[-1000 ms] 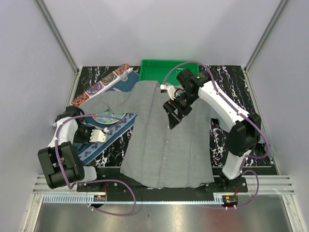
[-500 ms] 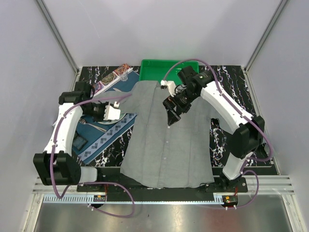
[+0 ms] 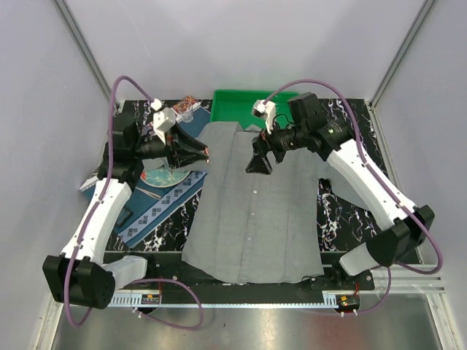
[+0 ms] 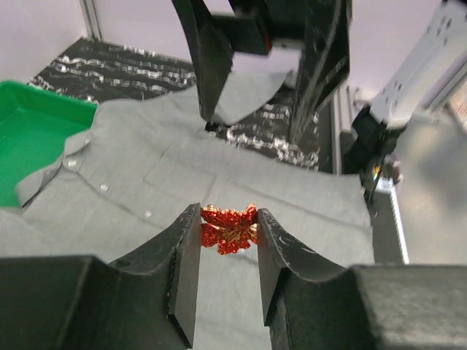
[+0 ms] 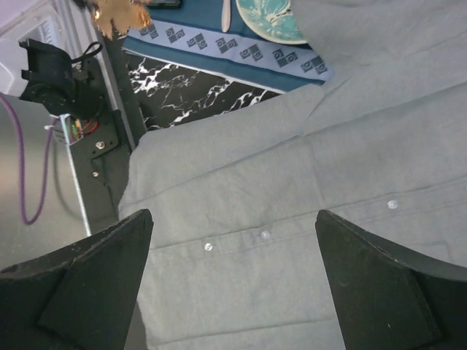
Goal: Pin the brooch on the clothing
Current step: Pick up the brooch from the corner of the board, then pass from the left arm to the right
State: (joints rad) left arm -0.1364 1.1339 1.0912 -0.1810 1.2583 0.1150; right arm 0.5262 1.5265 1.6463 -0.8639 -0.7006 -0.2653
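Observation:
I can see only the brooch's jagged side (image 5: 122, 14), so I should expect a thin pin hidden (image 5: 120, 9) behind it that swings out past the brooch's edge.
The brooch (image 4: 228, 228), a small glittering red-orange flower shape, is pinched between the fingertips of my left gripper (image 4: 228, 224). That gripper (image 3: 198, 152) hangs above the left edge of the grey shirt (image 3: 252, 211), near its collar. The shirt lies flat and buttoned, with small pale buttons (image 5: 265, 235) down its front. My right gripper (image 3: 257, 163) is wide open and empty above the shirt's upper chest, pointing down at the shirt. In the right wrist view (image 5: 233, 216) only shirt cloth lies between its fingers. A gold-orange glint (image 5: 120, 14) at that view's top left looks like the brooch.
A green tray (image 3: 235, 106) stands behind the collar. A dark blue patterned placemat (image 3: 164, 203) with a teal plate (image 3: 162, 177) lies left of the shirt. Patterned items (image 3: 182, 109) sit at the back left. White walls enclose the table.
My left arm rose from the placemat and swung right toward the shirt, carrying the brooch. My right gripper lifted and drew back over the upper chest.

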